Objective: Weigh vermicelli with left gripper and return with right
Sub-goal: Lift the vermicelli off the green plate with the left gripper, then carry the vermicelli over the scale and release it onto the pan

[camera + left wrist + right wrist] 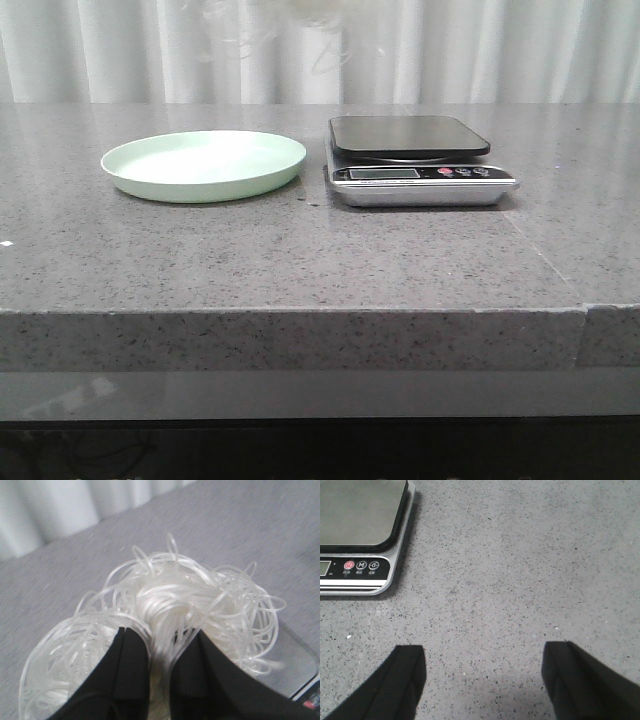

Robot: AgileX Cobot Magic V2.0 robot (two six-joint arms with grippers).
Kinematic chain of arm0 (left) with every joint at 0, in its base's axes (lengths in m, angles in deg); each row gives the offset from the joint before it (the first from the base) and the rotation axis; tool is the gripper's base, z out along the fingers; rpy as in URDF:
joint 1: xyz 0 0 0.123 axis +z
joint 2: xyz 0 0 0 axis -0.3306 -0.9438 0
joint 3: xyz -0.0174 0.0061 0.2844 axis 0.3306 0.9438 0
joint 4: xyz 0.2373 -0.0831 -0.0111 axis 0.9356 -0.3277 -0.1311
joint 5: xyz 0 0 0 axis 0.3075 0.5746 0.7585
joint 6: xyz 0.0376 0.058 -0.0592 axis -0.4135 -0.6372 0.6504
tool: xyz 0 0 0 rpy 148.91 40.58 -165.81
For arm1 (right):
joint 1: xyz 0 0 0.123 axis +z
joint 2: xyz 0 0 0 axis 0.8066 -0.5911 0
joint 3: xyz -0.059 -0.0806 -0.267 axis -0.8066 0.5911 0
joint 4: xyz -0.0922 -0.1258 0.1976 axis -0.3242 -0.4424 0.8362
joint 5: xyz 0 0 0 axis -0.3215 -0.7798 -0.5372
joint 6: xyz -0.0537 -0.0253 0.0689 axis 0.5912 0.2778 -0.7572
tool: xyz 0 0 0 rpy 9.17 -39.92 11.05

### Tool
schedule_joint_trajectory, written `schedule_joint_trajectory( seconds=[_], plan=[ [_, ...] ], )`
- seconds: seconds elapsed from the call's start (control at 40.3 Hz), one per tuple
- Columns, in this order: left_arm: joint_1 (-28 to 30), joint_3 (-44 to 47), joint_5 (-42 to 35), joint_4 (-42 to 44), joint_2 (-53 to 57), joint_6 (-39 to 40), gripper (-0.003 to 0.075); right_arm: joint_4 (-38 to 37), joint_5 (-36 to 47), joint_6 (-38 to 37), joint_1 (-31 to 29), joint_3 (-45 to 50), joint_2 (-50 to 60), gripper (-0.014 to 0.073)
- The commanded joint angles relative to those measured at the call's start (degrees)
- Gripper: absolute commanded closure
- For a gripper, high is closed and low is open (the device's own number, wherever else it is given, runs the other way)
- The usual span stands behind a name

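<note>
My left gripper has the vermicelli hanging high (195, 600), and the scale's black platform (408, 135) is empty. The gripper should continue to move over to the platform and let go of the vermicelli there.
In the left wrist view my left gripper (162, 635) is shut on the vermicelli (165, 600), a fluffy mass of curly translucent whitish strands, held in the air above the table. In the front view a blurred part of the vermicelli (300, 15) shows at the top edge, high above the table; the gripper itself is out of that view. The pale green plate (204, 164) is bare. The scale (412, 160), with a black platform and silver base, stands to its right with nothing on it. My right gripper (482, 652) is open and empty over the table, near the scale (360, 535).
A corner of the scale (295, 670) shows below the vermicelli in the left wrist view. The grey speckled stone table (300, 260) has its front edge near the camera. A white curtain (500, 50) hangs behind.
</note>
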Motion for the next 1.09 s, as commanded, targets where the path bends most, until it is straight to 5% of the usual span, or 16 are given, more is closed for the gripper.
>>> schedule_joint_trajectory(
  seconds=[0.0,0.422,0.695,1.067],
  plan=[
    [-3.11,-2.43,-8.97,-1.09,1.15,0.07,0.0563,0.17,3.44,0.61,0.02,-2.01,-0.05,-0.0003],
    [-7.92,-2.43,-11.36,0.67,-8.63,0.07,0.0556,0.17,3.44,0.61,0.02,-2.01,-0.05,-0.0003],
    [-7.92,-2.43,-10.36,0.19,-9.82,0.07,0.0174,0.17,3.44,0.61,0.02,-2.01,-0.05,-0.0003],
    [-7.92,-2.43,-7.8,1.35,-0.01,0.07,0.0166,0.17,3.86,0.61,0.02,-2.01,-0.05,-0.0003]
  ],
)
